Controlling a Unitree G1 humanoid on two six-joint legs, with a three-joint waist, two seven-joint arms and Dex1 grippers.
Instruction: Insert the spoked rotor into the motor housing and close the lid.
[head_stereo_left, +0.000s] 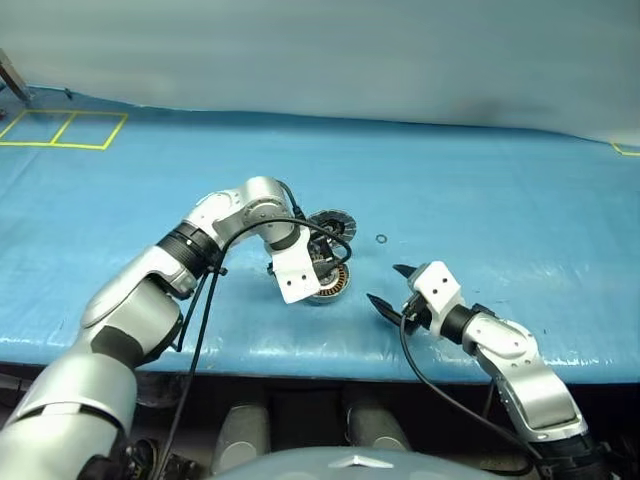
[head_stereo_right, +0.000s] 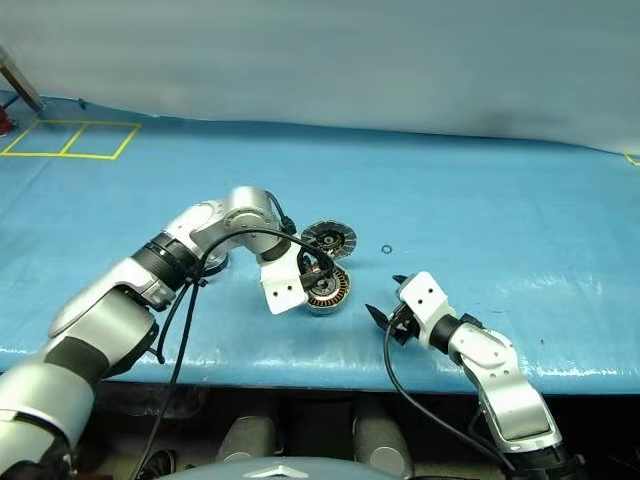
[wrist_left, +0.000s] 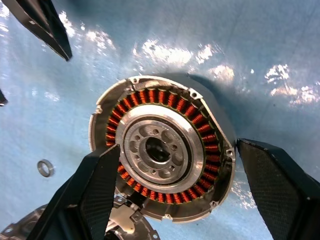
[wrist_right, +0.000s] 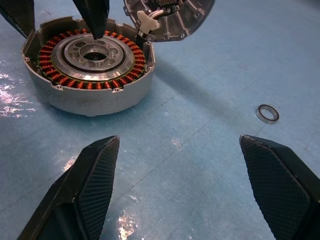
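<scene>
The robot's left gripper is hanging over the motor housing's open centre (head_stereo_right: 325, 287), so it should move away while the right gripper brings the loose metal ring (head_stereo_right: 387, 249) to that centre.
The motor housing (wrist_left: 220, 130) lies on the blue sheet, its copper winding ring facing up. A metal hub (wrist_left: 159, 150) sits inside that ring, silver rim around a holed, dark centre. The lid (head_stereo_left: 330, 222) stands open on the housing's far side, still hinged to it. My left gripper (wrist_left: 177, 147) points down just above the housing. It is open, one finger on each side of the hub and nothing held between them. My right gripper (head_stereo_left: 385, 284) hovers low over the sheet to the right of the housing (wrist_right: 90, 100), open and empty.
A tiny thin metal ring (head_stereo_left: 381, 238) lies loose on the sheet to the right of the lid. Black cables loop from my left wrist over the housing. Yellow tape squares (head_stereo_left: 62, 130) mark the far left corner. The table's front edge runs just below both grippers.
</scene>
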